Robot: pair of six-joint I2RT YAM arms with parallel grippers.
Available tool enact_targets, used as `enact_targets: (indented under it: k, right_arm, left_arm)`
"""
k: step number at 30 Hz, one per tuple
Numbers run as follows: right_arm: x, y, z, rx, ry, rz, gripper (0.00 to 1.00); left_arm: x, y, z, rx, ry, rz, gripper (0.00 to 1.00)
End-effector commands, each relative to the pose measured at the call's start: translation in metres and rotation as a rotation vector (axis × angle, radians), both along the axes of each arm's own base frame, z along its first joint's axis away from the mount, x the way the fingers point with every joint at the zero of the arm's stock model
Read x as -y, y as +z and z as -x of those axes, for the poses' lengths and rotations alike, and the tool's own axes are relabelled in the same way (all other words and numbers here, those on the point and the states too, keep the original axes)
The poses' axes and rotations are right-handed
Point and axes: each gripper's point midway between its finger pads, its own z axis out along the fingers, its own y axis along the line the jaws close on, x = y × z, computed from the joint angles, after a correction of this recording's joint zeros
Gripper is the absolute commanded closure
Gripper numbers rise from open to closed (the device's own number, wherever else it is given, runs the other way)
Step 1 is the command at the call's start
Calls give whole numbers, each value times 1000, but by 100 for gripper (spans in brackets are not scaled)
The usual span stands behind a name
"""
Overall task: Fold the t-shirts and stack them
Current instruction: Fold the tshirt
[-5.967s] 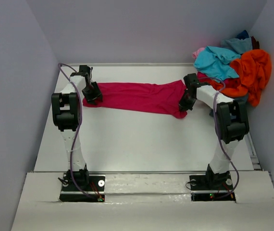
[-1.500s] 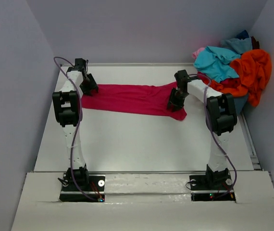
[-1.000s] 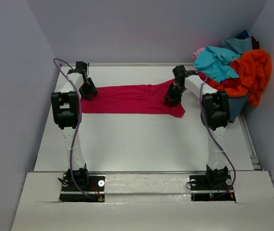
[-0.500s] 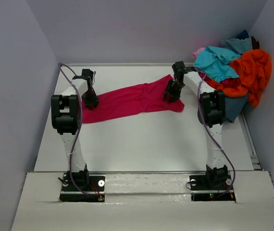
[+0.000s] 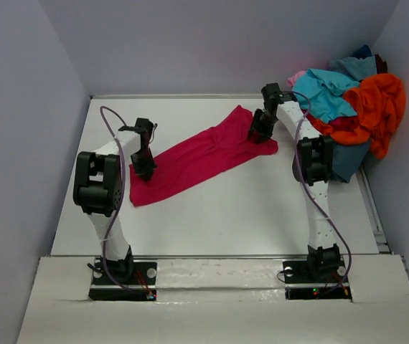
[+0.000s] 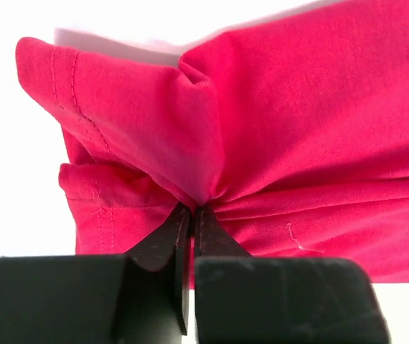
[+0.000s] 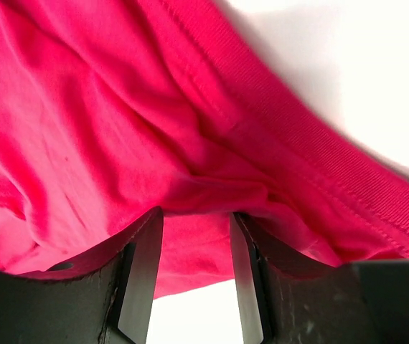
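The t-shirt (image 5: 142,192) still lies slanting across the table and my closed left gripper holds one end, so my left gripper goes on swinging its end of the t-shirt until that end gets to the table's clear near edge (image 5: 201,254).
The crimson-magenta t-shirt (image 5: 197,158) lies as a long narrow band, slanting from the near left to the far right of the table. My left gripper (image 5: 144,170) is at its near-left end, shut on a pinched fold of the cloth (image 6: 298,129) that puckers at the tips (image 6: 192,209). My right gripper (image 5: 260,133) is at the far-right end. Its jaws stand partly apart with the same shirt (image 7: 118,107) lying under the open tips (image 7: 196,215), not gripped. The other t-shirts are heaped at the back right.
The heap holds an orange shirt (image 5: 380,107), a turquoise one (image 5: 323,93), a pink one (image 5: 298,75) and a dark blue one (image 5: 362,51), right beside my right arm. Walls close in the left, back and right sides.
My left gripper has shut on the shirt's left end and drawn it nearer and rightward. The right gripper moved back with its end, so the shirt now lies slanted.
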Motion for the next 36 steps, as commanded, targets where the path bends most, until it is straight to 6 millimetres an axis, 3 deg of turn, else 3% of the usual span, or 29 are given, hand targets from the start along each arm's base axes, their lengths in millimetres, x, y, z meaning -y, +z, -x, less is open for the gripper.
enact_targets:
  k: [1,13,20,26,36]
  right_arm:
    - [4,9,-13,35,19,-14,51]
    - [-9,-14,-7,10,100,-82,51]
    - [-13,-12,-18,47,134,-98,51]
    - [-18,-13,-22,64,158,-119,50]
    - [-24,-11,-23,95,214,-152,50]
  left_arm:
    - [2,19,22,-1,-22,-11,94]
    - [63,23,91,-80,-242,17,94]
    - [82,15,133,-161,-330,61,94]
    - [97,16,153,-204,-416,69,94]
    - [149,10,195,-295,-691,112,94]
